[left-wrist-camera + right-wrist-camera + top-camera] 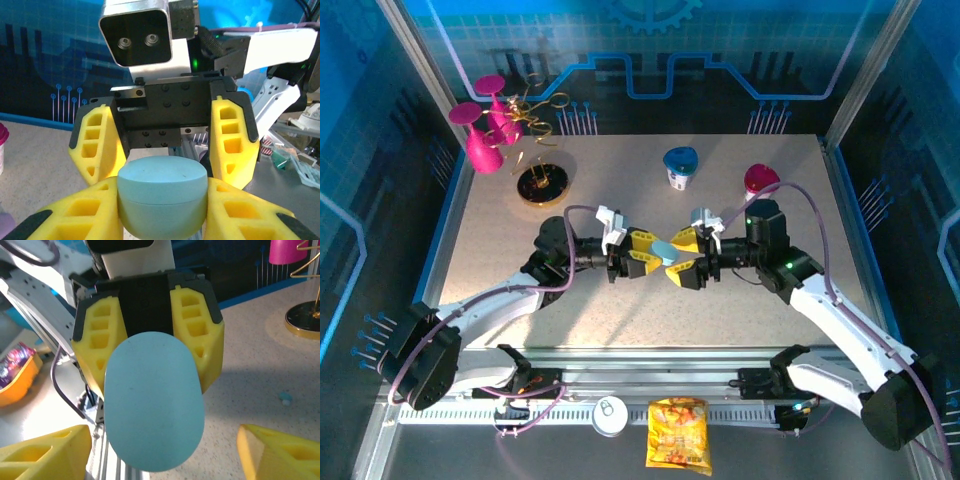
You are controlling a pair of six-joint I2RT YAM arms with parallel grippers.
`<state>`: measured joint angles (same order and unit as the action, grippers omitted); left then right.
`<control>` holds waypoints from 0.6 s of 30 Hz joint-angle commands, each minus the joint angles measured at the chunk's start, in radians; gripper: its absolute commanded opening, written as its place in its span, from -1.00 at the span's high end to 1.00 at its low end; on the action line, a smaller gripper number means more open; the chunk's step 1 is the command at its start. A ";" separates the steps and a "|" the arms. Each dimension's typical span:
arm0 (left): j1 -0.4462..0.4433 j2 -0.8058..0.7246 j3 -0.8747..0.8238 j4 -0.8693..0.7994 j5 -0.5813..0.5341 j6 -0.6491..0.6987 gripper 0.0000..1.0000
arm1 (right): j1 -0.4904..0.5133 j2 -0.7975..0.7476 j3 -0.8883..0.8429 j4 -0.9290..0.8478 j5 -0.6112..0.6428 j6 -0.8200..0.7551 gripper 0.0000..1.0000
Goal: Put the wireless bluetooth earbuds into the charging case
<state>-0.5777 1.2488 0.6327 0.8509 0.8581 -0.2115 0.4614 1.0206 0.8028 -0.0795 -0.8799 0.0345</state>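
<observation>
My left gripper's fingers cover the case's lid seam (162,203), so my right gripper should hold the case while my left gripper takes it lower (162,223), freeing the lid.
A pale blue pill-shaped charging case (667,252) hangs above the table's middle, closed. My left gripper (656,254) is shut on it, and its yellow fingers (235,210) press both sides of the case (162,192). My right gripper (680,260) faces it end-on. Its jaws stand open, one on each side of the case (152,405) without touching it. The right gripper (162,445) has its yellow fingertips (47,450) low in the right wrist view. A tiny pale blue earbud (285,398) lies on the speckled tabletop beyond.
Pink goblets (483,128) and a gold wire stand (542,183) are at the back left. A blue-lidded cup (681,166) and a pink-lidded cup (760,180) stand at the back. A can (611,413) and a snack bag (678,433) lie by the near rail.
</observation>
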 commanded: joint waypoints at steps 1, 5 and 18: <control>0.006 0.006 -0.006 0.100 0.001 -0.057 0.40 | -0.012 0.005 0.000 0.122 -0.056 0.067 -0.45; 0.006 0.006 -0.007 0.092 0.010 -0.055 0.39 | -0.012 0.012 0.004 0.142 -0.087 0.081 -0.20; 0.006 -0.002 -0.003 0.009 0.015 -0.006 -0.03 | -0.012 0.010 0.052 0.021 -0.084 0.008 0.47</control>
<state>-0.5732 1.2491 0.6327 0.8871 0.8604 -0.2569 0.4507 1.0355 0.8127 -0.0017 -0.9508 0.0826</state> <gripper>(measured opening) 0.504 0.324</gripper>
